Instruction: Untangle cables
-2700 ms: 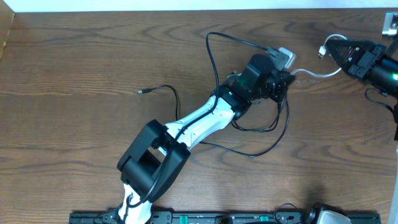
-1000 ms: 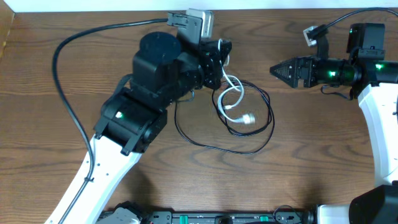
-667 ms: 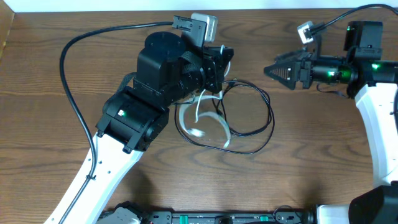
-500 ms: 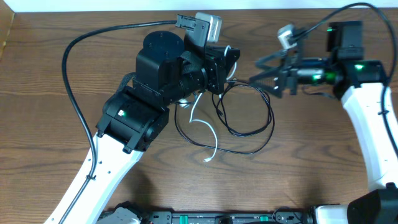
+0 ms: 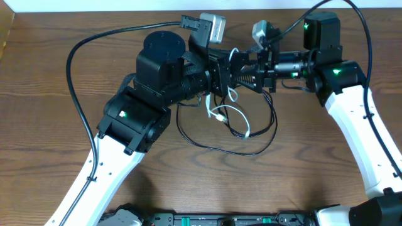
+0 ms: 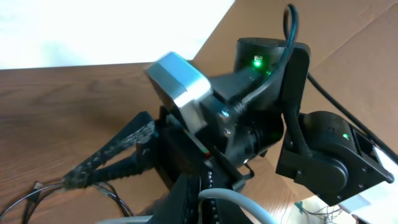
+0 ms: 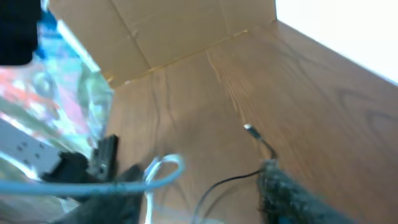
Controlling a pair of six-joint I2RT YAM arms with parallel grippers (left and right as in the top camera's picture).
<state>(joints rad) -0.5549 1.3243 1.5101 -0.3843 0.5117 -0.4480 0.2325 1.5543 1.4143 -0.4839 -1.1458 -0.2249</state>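
Note:
My right gripper needs to grab the white cable and move it to clear wood (image 5: pixel 386 56), because the white cable hangs from my left gripper over the black cable's loops (image 5: pixel 274 117).
My left gripper (image 5: pixel 222 66) is raised over the table's back middle and shut on the white cable (image 5: pixel 220 113), which dangles from it in loops down to a plug end (image 5: pixel 247 134). The black cable (image 5: pixel 264 141) lies in wide loops on the wood underneath. My right gripper (image 5: pixel 242 73) points left, its tips right against the left gripper. In the right wrist view its fingers (image 7: pixel 280 193) stand apart, with a white cable loop (image 7: pixel 165 163) and the black cable (image 7: pixel 236 177) between them. In the left wrist view the white cable (image 6: pixel 249 208) leaves my shut left gripper (image 6: pixel 202 190).
The left arm's thick black wire (image 5: pixel 75 63) arcs over the table's left half. A cardboard wall (image 5: pixel 6 31) stands at the far left. A black rail (image 5: pixel 188 220) runs along the front edge. The white back edge (image 5: pixel 125 5) lies just behind both grippers.
The right arm has swung left until its fingers meet the left gripper, and its jaws have opened. The dangling white cable has swung and re-looped. The left gripper stays shut.

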